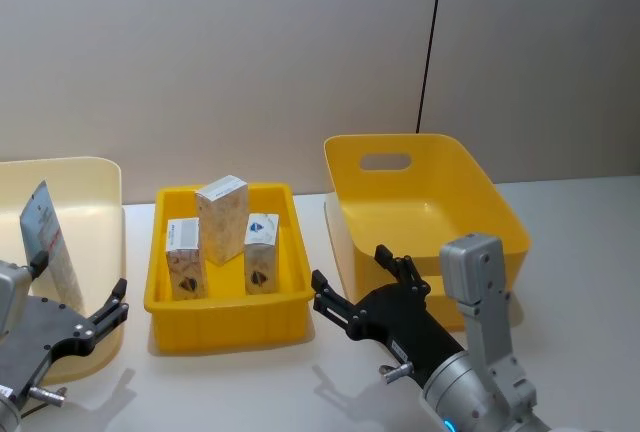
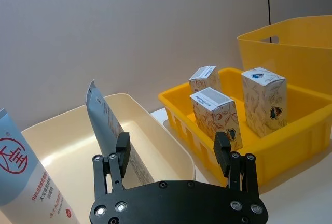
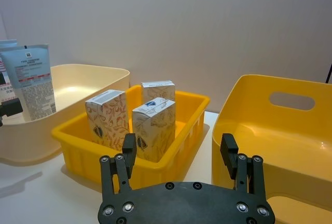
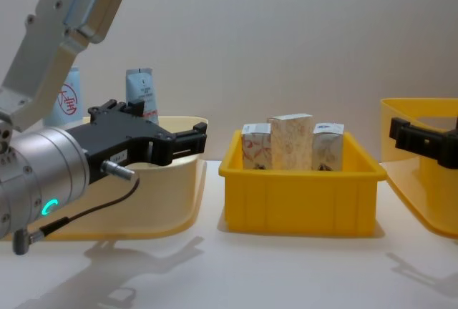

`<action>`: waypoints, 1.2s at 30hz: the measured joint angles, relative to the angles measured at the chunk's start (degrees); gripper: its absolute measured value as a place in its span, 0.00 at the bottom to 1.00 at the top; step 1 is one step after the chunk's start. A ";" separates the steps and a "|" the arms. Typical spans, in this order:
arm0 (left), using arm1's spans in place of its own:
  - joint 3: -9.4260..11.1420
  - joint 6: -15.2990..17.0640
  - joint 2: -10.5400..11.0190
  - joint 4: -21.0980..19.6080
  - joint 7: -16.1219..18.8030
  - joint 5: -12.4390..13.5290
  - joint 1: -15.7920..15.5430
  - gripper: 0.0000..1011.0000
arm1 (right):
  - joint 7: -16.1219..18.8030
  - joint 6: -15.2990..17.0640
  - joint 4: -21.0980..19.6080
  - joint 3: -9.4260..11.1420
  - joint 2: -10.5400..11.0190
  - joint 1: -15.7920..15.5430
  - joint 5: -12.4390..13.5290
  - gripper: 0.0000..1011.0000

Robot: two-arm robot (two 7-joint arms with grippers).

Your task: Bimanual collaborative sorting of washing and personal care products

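The pale blue tube point(image 1: 52, 247) leans on end and the large yellow bin is empty point(image 1: 418, 214), so I expect the tube to tip over when I lower it there.
Three whitish patterned cartons point(image 1: 221, 217) point(image 3: 153, 125) point(image 4: 290, 141) stand upright in a small yellow tray point(image 1: 225, 312). In the cream bin point(image 1: 95, 187) at the left, a pale blue and white tube point(image 1: 45, 237) point(image 2: 106, 125) leans on end, with a second tube point(image 2: 21, 177) point(image 4: 66, 101) beside it. My left gripper point(image 1: 80, 287) point(image 2: 172, 146) hovers open and holds nothing, at the cream bin's near side. Between the tray and the large yellow bin point(image 1: 430, 202), near their front, my right gripper point(image 1: 352, 267) point(image 3: 179, 149) is also open and holds nothing.
The three containers stand in a row across the white table point(image 1: 580, 252), close together. A plain wall rises just behind them. Bare table lies in front of the tray and to the right of the large bin.
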 joint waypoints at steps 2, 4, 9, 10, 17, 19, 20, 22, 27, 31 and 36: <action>0.00 -0.01 0.00 0.01 0.00 0.00 0.00 0.99 | 0.00 0.00 0.00 0.00 0.00 0.00 0.00 1.00; 0.00 -0.01 0.00 0.01 0.00 0.00 0.00 0.99 | 0.00 0.00 0.00 0.00 0.00 0.00 0.00 1.00; 0.00 -0.03 0.00 0.01 0.00 0.00 0.00 0.99 | 0.00 0.00 0.00 0.00 0.00 0.00 0.00 1.00; 0.00 -0.03 0.00 0.01 0.00 0.00 0.00 0.99 | 0.00 0.00 0.00 0.00 0.00 0.00 0.00 1.00; 0.00 -0.04 0.00 0.01 0.00 0.00 0.00 0.99 | 0.00 0.00 0.00 0.00 0.00 0.00 0.00 1.00; 0.00 -0.04 0.00 0.01 0.00 0.00 0.00 0.99 | 0.00 0.00 0.00 0.00 0.00 0.00 0.00 1.00; 0.00 -0.04 0.00 0.01 0.00 0.00 0.00 0.99 | 0.00 0.00 0.00 0.00 0.00 0.00 0.00 1.00; 0.00 -0.04 0.00 0.01 0.00 0.00 0.00 0.99 | 0.00 0.00 0.00 0.00 0.00 0.00 0.00 1.00; 0.00 -0.04 0.00 0.01 0.00 0.00 0.00 0.99 | 0.00 0.00 0.00 0.00 0.00 0.00 0.00 1.00; 0.00 -0.04 0.00 0.01 0.00 0.00 0.00 0.99 | 0.00 0.00 0.00 0.00 0.00 0.00 -0.01 1.00; 0.00 -0.04 0.00 0.00 0.00 0.00 0.00 0.99 | 0.00 0.00 0.00 0.00 0.00 0.00 0.00 1.00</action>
